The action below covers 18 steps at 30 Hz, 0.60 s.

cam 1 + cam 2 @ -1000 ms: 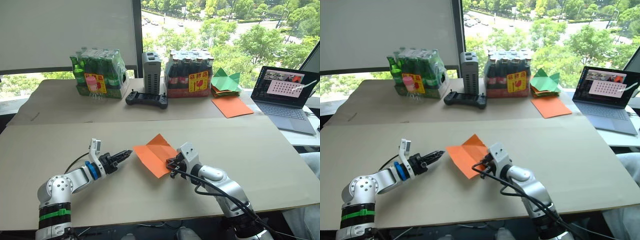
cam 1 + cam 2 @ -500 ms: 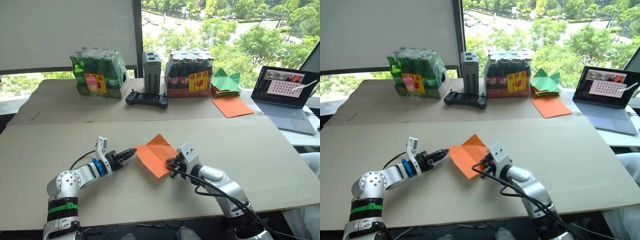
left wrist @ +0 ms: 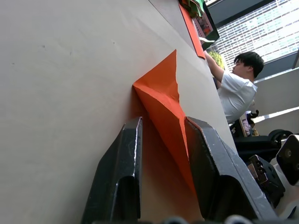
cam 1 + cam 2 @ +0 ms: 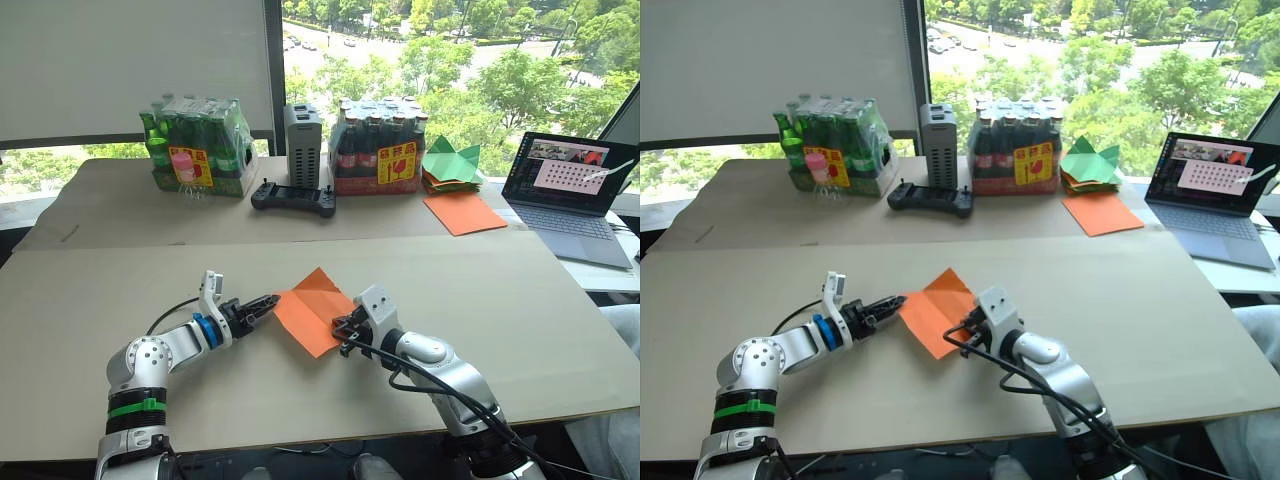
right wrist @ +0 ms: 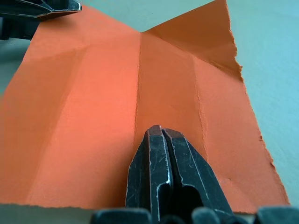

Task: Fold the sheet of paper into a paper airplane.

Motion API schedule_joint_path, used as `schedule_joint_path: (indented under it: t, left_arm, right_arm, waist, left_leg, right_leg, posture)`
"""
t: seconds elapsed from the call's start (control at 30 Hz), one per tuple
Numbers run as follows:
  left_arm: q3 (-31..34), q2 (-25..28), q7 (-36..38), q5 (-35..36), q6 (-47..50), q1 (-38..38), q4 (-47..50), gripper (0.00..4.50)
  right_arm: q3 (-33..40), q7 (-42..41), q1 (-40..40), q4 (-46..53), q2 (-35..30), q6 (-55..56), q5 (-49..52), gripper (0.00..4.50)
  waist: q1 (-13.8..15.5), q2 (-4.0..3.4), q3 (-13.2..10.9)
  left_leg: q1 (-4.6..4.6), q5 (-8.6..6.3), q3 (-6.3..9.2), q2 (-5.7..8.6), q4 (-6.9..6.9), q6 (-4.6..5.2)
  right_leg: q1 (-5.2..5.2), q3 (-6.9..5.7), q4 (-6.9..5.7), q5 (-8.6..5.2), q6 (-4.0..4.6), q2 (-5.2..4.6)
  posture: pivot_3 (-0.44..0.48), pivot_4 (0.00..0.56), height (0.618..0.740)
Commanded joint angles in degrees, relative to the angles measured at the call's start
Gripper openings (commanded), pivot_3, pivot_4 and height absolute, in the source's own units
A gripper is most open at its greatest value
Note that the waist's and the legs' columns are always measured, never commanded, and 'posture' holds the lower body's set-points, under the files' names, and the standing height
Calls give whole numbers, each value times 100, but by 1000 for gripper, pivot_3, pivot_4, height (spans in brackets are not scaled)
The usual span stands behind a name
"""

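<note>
I expect the whole sheet (image 4: 311, 318) to swing round and stay folded when I pull its corner, because the paper stands up stiffly along its crease (image 3: 161, 97).
The sheet of paper (image 4: 313, 309) is bright orange and creased. It lies on the near table with its far corner folded up. My left gripper (image 4: 270, 301) is open at the sheet's left corner, and in the left wrist view the paper's edge (image 3: 161, 95) runs between its fingers (image 3: 132, 140). My right gripper (image 5: 159, 131) is shut, its tips resting on the sheet's centre crease near the right edge (image 4: 341, 325). The paper airplane is out of view.
Along the far table stand two shrink-wrapped bottle packs (image 4: 195, 145) (image 4: 378, 146), a grey box (image 4: 302, 131) and a black controller (image 4: 293, 197). Further right are green paper pieces (image 4: 449, 163), a smooth orange sheet (image 4: 464, 212) and a laptop (image 4: 577, 190). A person (image 3: 233, 84) sits off to the right.
My left arm has reached to the right, bringing its open fingers up to the sheet's left corner. The right gripper and the sheet have stayed put.
</note>
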<state>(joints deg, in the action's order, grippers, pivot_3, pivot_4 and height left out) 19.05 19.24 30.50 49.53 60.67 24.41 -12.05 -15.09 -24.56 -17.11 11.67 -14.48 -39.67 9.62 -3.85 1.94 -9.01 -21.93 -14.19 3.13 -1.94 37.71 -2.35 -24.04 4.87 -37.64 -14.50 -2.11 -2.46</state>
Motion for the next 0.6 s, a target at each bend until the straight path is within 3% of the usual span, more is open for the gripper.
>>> schedule_joint_path:
  t: [0.03,0.2,0.6]
  left_arm:
    - [8,-27,70,4,-89,101,25,1499]
    - [47,-48,72,47,-100,152,-61,26]
    - [-69,145,338,2,1,241,-129,8]
  right_arm:
    - [-70,46,131,-116,2,-189,-72,0]
    - [-59,53,125,-123,8,-183,-69,0]
    - [126,-27,21,65,81,-179,157,0]
  waist:
    - [-1,0,0]
    - [4,0,0]
    - [-4,0,0]
  left_leg:
    - [0,0,0,0,0,0]
    - [1,0,0,0,0,0]
    - [0,0,0,0,0,0]
  right_leg:
    - [0,0,0,0,0,0]
    - [1,0,0,0,0,0]
    - [0,0,0,0,0,0]
  posture:
    - [0,150,740]
    - [0,150,740]
    - [0,150,740]
